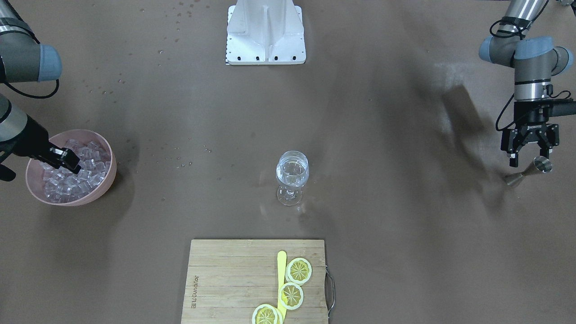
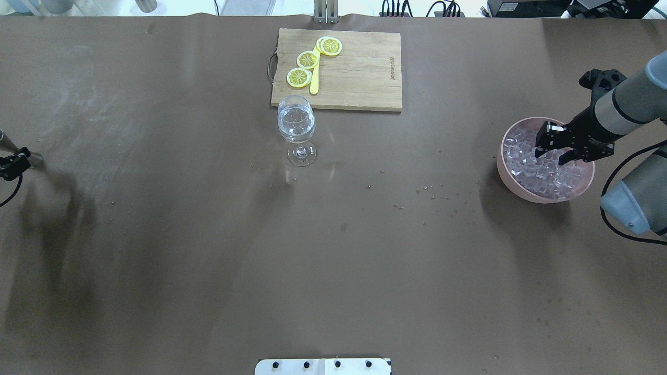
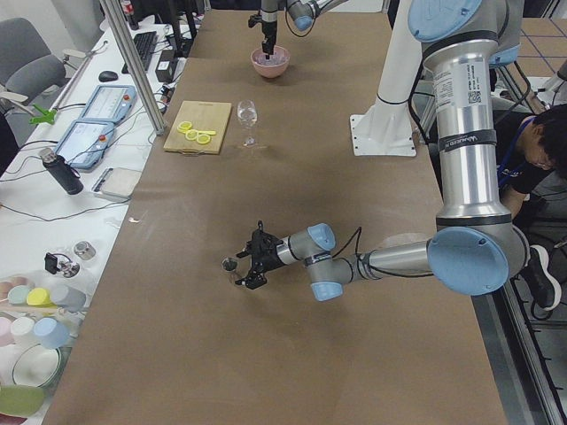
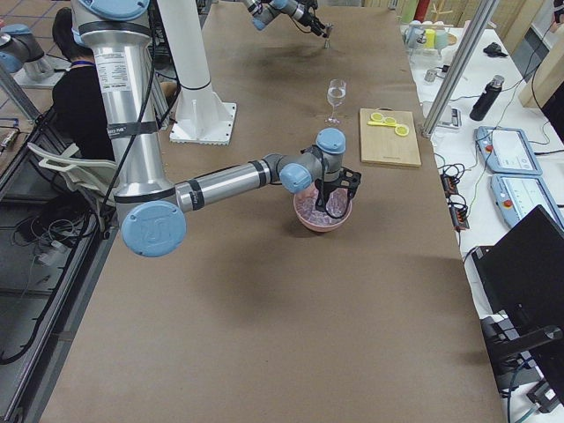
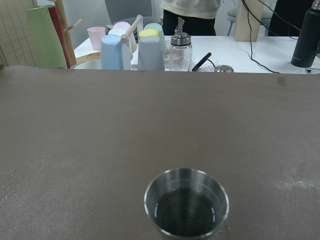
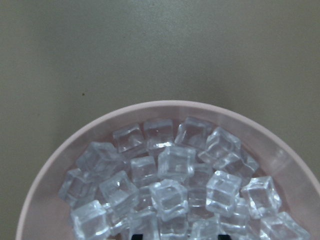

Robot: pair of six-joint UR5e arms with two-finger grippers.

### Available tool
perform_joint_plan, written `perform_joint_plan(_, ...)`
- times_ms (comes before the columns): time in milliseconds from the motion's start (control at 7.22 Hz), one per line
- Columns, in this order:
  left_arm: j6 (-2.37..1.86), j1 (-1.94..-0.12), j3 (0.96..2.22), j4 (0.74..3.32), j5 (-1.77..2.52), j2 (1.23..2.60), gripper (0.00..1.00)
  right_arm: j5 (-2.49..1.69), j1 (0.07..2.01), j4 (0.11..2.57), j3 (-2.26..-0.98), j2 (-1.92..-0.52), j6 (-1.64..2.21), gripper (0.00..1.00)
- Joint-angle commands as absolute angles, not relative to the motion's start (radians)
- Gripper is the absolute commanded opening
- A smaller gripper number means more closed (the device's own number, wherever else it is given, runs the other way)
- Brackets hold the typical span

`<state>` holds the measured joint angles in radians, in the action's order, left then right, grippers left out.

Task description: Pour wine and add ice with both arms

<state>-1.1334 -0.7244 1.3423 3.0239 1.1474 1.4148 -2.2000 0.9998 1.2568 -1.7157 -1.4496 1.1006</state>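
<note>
The clear liquid (image 5: 185,214) is well under the jigger's rim, so I expect it to stay in the steel jigger (image 1: 529,172) while the robot carries the jigger to the wine glass.
My right gripper (image 1: 68,163) is open and reaches down into a pink bowl (image 1: 104,143) full of ice cubes (image 1: 90,155); its fingertips are at the top of the pile (image 2: 554,154). The right wrist view shows the cubes (image 6: 172,192) close below. My left gripper (image 1: 531,150) is open at the table's left end, just behind a steel jigger (image 1: 542,164). The jigger (image 5: 186,206) stands on the table with a little clear liquid in it. A wine glass (image 1: 292,173) with clear wine stands mid-table.
A wooden cutting board (image 1: 225,279) with lemon slices (image 1: 298,270) and a yellow knife (image 1: 281,265) lies on the far side of the glass. The white base block (image 1: 265,31) is at the robot's edge. Small droplets dot the brown table.
</note>
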Motion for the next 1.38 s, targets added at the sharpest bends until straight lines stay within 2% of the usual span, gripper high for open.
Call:
perform_joint_plan(0, -1.164, -0.689, 1.312, 3.025, 1.099, 1.433, 0.97, -2.181, 0.986, 1.167, -1.718, -1.511, 1.101, 0.59)
perform_joint_plan(277, -1.167, -0.689, 1.301, 3.042, 1.095, 1.424, 0.97, -2.181, 0.983, 1.158, -1.713, -1.513, 1.103, 0.49)
perform_joint_plan(554, -1.166, -0.686, 1.282, 3.042, 1.078, 1.437, 0.97, -2.178, 0.971, 1.158, -1.709, -1.5, 1.103, 0.47)
perform_joint_plan(1246, -1.164, -0.681, 1.272, 3.04, 1.077, 1.445, 0.93, -2.171, 0.96, 1.16, -1.684, -1.463, 1.104, 0.52)
